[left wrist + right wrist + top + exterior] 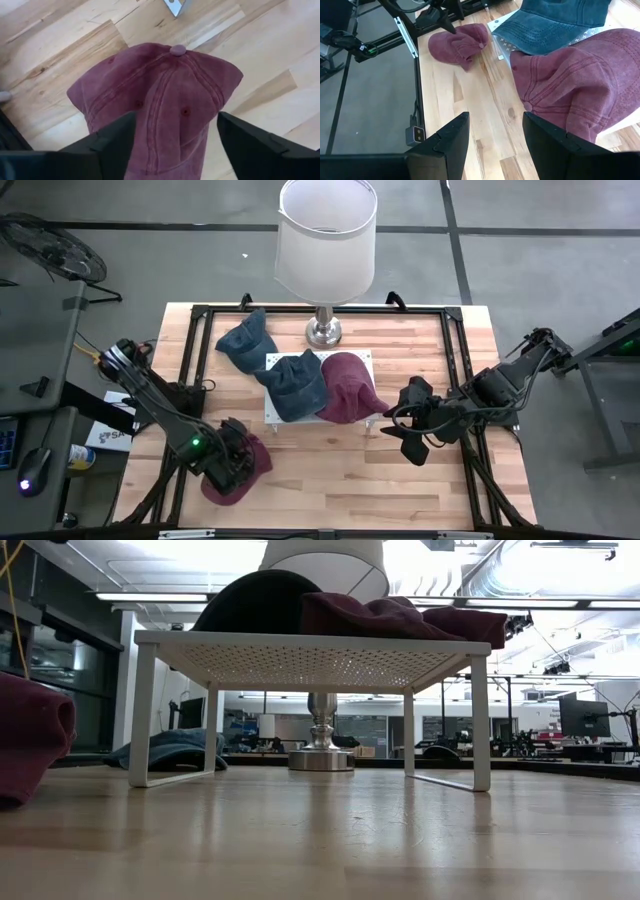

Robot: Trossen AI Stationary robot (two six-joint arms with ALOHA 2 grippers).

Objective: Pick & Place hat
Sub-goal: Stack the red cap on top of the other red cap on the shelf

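Observation:
The left gripper's open fingers are on both sides of the middle seam [153, 131] of the lone maroon hat, so the left gripper should keep going down until the hat's top [169, 112] fills the gap, then close.
A maroon hat [160, 95] lies crown up on the wooden table near its near-left corner [240, 475], also visible as the maroon hat [457, 42] in the right wrist view. My left gripper [175, 145] points down over it, open, one finger on each side of the crown. A white wire rack [272, 412] at the table's middle carries a blue hat [293, 385] and a second maroon hat [345, 387]. My right gripper [492, 145] hovers open beside the rack's near right corner [410, 430], with nothing between its fingers. My left gripper straddles the hat's crown [150, 125] from above, fingers pointing down. I cannot tell whether the fingers [115, 137] touch the cloth. The hat lies flat on the table.
Another blue hat [245, 342] lies on the table at the far left, beside a lamp [325, 240] whose metal base [323, 332] stands at the far middle. Bare wood stretches along the near edge between the two grippers. A black frame borders the table.

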